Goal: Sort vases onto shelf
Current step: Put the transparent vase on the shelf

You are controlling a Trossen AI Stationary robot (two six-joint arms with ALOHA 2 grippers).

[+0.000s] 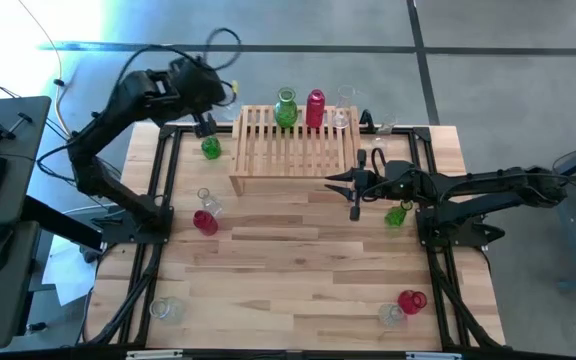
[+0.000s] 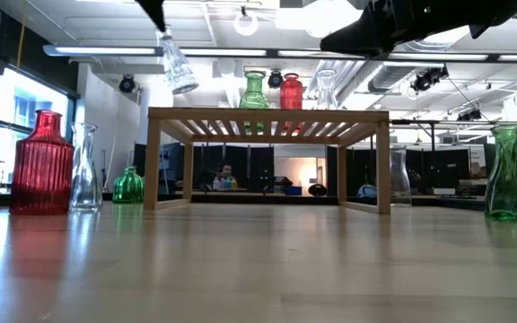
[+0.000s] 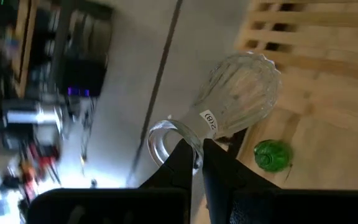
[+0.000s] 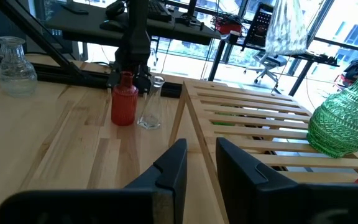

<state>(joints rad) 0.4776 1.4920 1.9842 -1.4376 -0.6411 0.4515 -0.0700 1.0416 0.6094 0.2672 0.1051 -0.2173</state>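
Observation:
My left gripper should keep going to the shelf's slats beside the green vase, because they are free and the clear vase's base is lowest. It should let go once the clear vase's base rests there.
My left gripper hangs above the table's far left, just beyond the shelf's left end, shut on a clear ribbed vase held in the air. The light-wood slatted shelf carries a green vase, a red vase and a clear one along its far edge. My right gripper is open and empty, level, off the shelf's near right corner, pointing toward the table's left. My left gripper pinches the clear vase's rim between its two fingers, one inside the mouth and one outside. The fingers come from above. The vase is lifted clear and hangs tilted below them, its wide body lowest, just beyond the shelf's left end.
Other vases stand on the table. A green one is left of the shelf. A red and a clear one are at mid-left, a green one under the right arm. Red and clear vases are near the front.

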